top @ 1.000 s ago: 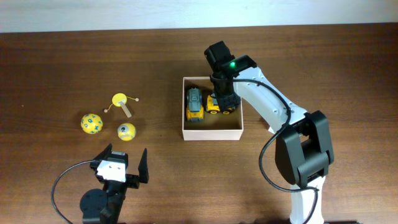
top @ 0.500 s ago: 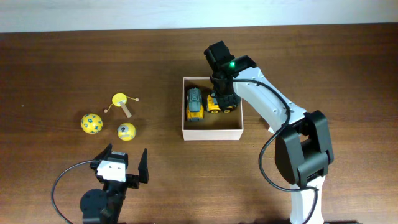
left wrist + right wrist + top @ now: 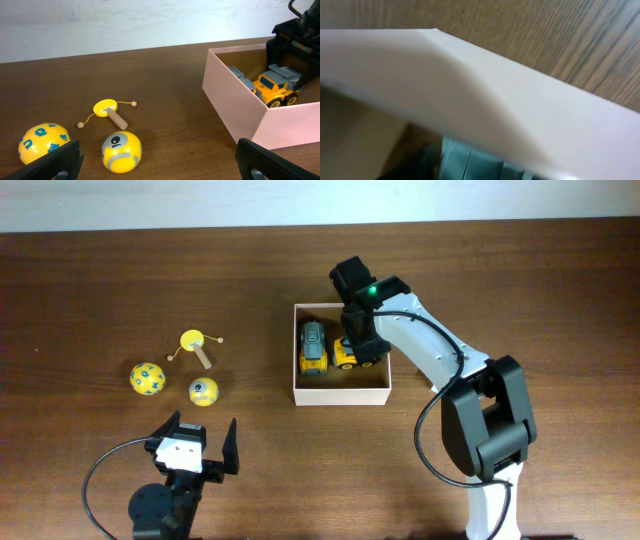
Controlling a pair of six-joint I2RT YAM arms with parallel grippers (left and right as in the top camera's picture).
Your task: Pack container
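Note:
The yellow truck (image 3: 345,356) lies sideways across the container and points at the grey-and-yellow truck. Next, my right gripper turns the yellow truck parallel so it goes into the space (image 3: 356,377) alongside.
The container (image 3: 340,397) is a square white box, tan inside, right of the table's middle. It also shows in the left wrist view (image 3: 280,125) and as a blurred white wall in the right wrist view (image 3: 495,75). Inside lie a grey-and-yellow truck (image 3: 314,347) and a yellow truck (image 3: 347,354). My right gripper (image 3: 360,340) reaches down into the container right over the yellow truck (image 3: 277,85); its fingers are hidden. My left gripper (image 3: 198,430) is open and empty near the front edge, and its fingers frame the left wrist view (image 3: 160,167).
Left of the container lie a yellow ball with blue marks (image 3: 146,378), a yellow-and-grey ball (image 3: 203,391) and a small yellow drum toy on a wooden stick (image 3: 195,345). The same three show in the left wrist view, ahead of my left gripper.
My right arm has shifted slightly down and toward the front over the container. The yellow truck has barely moved. The left arm is still.

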